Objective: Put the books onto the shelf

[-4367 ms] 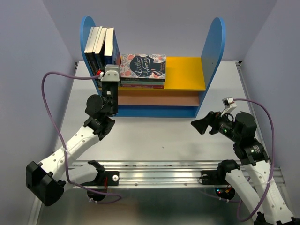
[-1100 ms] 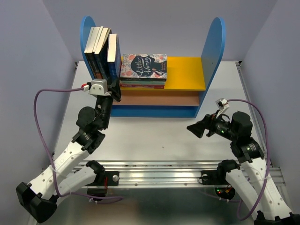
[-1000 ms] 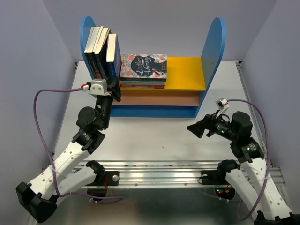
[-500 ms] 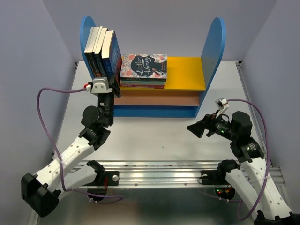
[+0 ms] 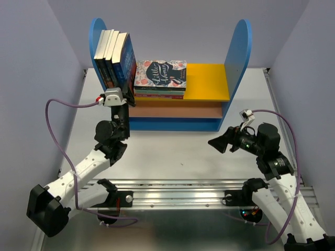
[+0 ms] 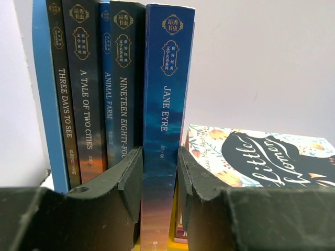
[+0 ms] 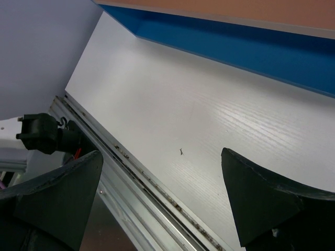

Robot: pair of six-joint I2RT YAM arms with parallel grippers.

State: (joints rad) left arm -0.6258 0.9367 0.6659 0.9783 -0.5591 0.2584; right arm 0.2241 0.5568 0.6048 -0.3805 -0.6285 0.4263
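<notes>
Jane Eyre (image 6: 167, 68) juts out ahead of the dark books beside it, so I should open my left gripper, back away and push its spine (image 6: 161, 149) in with closed fingers.
The shelf (image 5: 239, 47) stands at the back of the table, and several dark books (image 5: 109, 49) stand upright against its left blue panel. The blue Jane Eyre book (image 6: 170, 78) is the rightmost of that row, standing on the yellow board (image 5: 207, 81) beside Nineteen Eighty-Four (image 6: 125, 94). My left gripper (image 6: 159, 157) is shut on the lower part of Jane Eyre's spine, one finger on each cover. In the top view the left gripper (image 5: 127, 98) reaches into the shelf's left end. My right gripper (image 5: 215, 142) hovers open over the bare table, nothing between its fingers (image 7: 261, 193).
The floral Little Women book (image 5: 159, 73) lies flat on a small stack on the yellow board, just right of Jane Eyre. The pinkish lower board (image 5: 178, 109) and blue base (image 5: 172, 124) lie below. A metal rail (image 5: 178, 196) runs along the near edge.
The left gripper has swung the Jane Eyre book from leaning apart to upright against the row and has moved slightly down. The right arm has barely moved.
</notes>
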